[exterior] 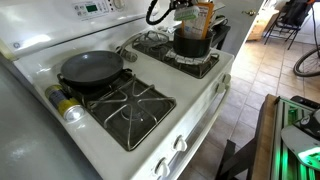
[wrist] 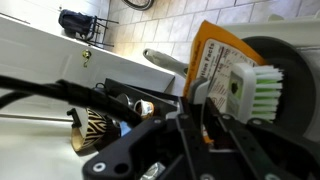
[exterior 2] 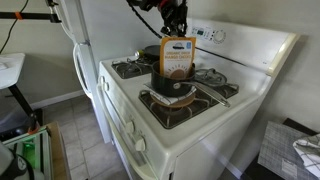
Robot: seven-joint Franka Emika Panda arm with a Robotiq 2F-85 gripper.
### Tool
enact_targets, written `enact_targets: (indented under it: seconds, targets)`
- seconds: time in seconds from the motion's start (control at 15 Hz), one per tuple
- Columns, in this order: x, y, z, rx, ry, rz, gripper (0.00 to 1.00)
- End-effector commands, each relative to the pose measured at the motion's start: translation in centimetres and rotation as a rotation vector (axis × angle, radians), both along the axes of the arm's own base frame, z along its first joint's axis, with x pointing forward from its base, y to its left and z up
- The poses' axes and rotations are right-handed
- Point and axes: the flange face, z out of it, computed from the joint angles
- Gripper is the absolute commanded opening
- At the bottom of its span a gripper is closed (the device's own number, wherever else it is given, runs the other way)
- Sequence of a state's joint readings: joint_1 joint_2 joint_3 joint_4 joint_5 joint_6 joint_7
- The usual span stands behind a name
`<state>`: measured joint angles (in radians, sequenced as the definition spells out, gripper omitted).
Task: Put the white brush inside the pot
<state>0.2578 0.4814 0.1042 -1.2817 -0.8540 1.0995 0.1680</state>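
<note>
The orange bag stands in the pot (exterior 2: 179, 54) against the white brush, so the robot's gripper should back away and lower the brush into the pot's open side (exterior: 186, 37).
The white brush (wrist: 253, 85) has pale bristles and is close to an orange bag of dried mango. My gripper (wrist: 196, 112) is shut on this brush. In the first exterior view the gripper (exterior: 186, 10) (exterior 2: 172, 22) holds the brush (exterior: 201, 19) (exterior 2: 177, 58) tilted over the tall black pot (exterior: 192, 44) (exterior 2: 171, 86). The bag stands in the pot. The pot stands on a stove burner. In the wrist view the pot's dark rim (wrist: 285, 48) shows behind the brush.
A shallow dark skillet (exterior: 90, 68) sits on another burner of the white stove (exterior: 190, 105). A yellow-labelled can (exterior: 66, 106) lies beside it near the stove's edge. The stove's raised control panel (exterior 2: 235, 42) stands behind the burners. A fridge (exterior 2: 90, 30) stands beside the stove.
</note>
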Motion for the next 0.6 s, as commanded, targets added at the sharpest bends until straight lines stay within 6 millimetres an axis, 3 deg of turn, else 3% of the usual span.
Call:
enact_targets:
  seconds: [0.0, 0.53]
  targets:
    - [0.1, 0.3, -0.9, -0.017, 0.029, -0.005, 0.03]
    - [0.4, 4.3, -6.7, -0.033, 0.139, 0.05, 0.03]
